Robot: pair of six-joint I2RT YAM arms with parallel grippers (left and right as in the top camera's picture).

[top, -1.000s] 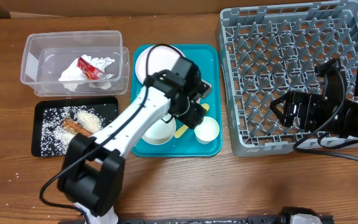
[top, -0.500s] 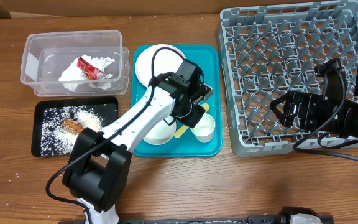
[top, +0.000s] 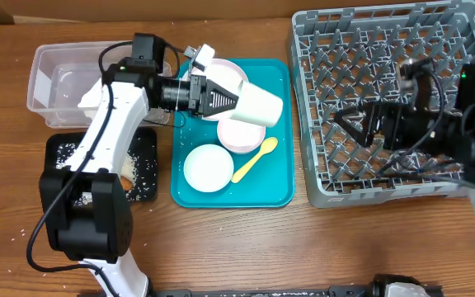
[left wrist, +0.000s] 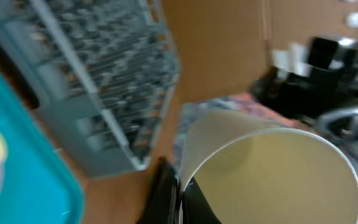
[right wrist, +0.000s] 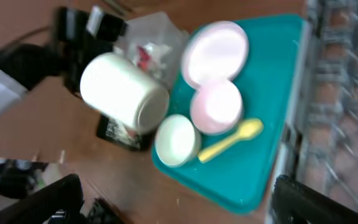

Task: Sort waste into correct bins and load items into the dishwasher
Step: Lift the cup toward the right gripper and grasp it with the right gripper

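Observation:
I should take the cup's base end [top: 274, 110] with my right gripper and load the cup, because my left gripper is holding the small white cup's rim [top: 239, 102] short of the grey dish rack.
My left gripper [top: 237, 100] is shut on the rim of the small white cup [top: 261, 103], which hangs on its side above the teal tray [top: 275, 190]. In the left wrist view the fingers [left wrist: 166, 196] pinch the cup [left wrist: 272, 174] wall, one inside and one outside. On the tray lie the plate [top: 225, 73], a pink bowl [top: 242, 137], a white bowl [top: 207, 167] and the yellow spoon [top: 254, 159]. My right gripper [top: 355, 125] stands open over the grey dish rack [top: 386, 49], holding nothing. The right wrist view shows the cup [right wrist: 123, 93] and the red wrapper [right wrist: 143, 55].
The clear tub [top: 56, 66] sits at the back left with white tissue [top: 87, 99] inside. The black tray [top: 143, 161] in front of it holds rice, partly hidden by my left arm. A few rice grains [top: 25, 234] lie on the table.
The left gripper shut on the cup at the tray's front right, then lifted it up and back over the tray, tipped sideways. The right gripper shifted slightly left over the rack.

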